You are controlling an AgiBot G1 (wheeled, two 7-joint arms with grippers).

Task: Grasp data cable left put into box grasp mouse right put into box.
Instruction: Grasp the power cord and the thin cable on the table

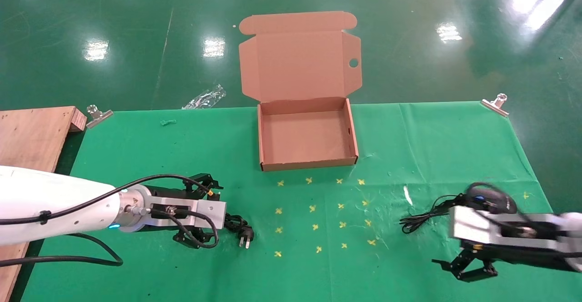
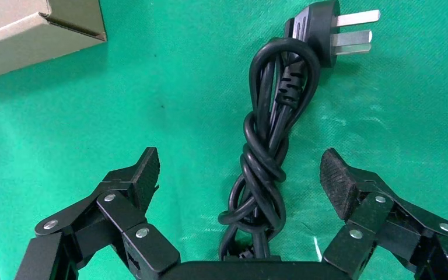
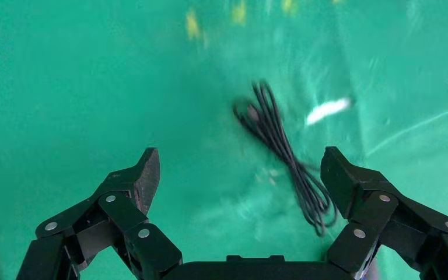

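Observation:
The thin looped cord (image 1: 418,219) lies in a bundle and leads to the mouse (image 1: 497,199). The mouse will come along when I carry the bundled cord to the box.
The power cord (image 2: 265,151), a thick black twisted bundle, lies on the green cloth with its pronged plug (image 2: 332,29) pointing away from my left gripper (image 2: 240,175). That gripper is open and low over the cloth, one finger on each side of the bundle, not touching it. In the head view the left gripper (image 1: 217,213) is at the front left and the plug (image 1: 245,237) sticks out beside it. The mouse (image 1: 493,199) sits front right, partly hidden by my right wrist. My right gripper (image 1: 464,268) is open and empty in front of it, near the mouse's thin cord (image 3: 286,151). The box (image 1: 350,129) stands open and empty at the table's far middle.
The box's lid (image 1: 300,56) stands up behind it. A wooden board (image 1: 32,138) lies at the far left. Metal clips (image 1: 97,114) (image 1: 495,104) hold the cloth's far corners. Yellow cross marks (image 1: 318,211) dot the cloth between the arms.

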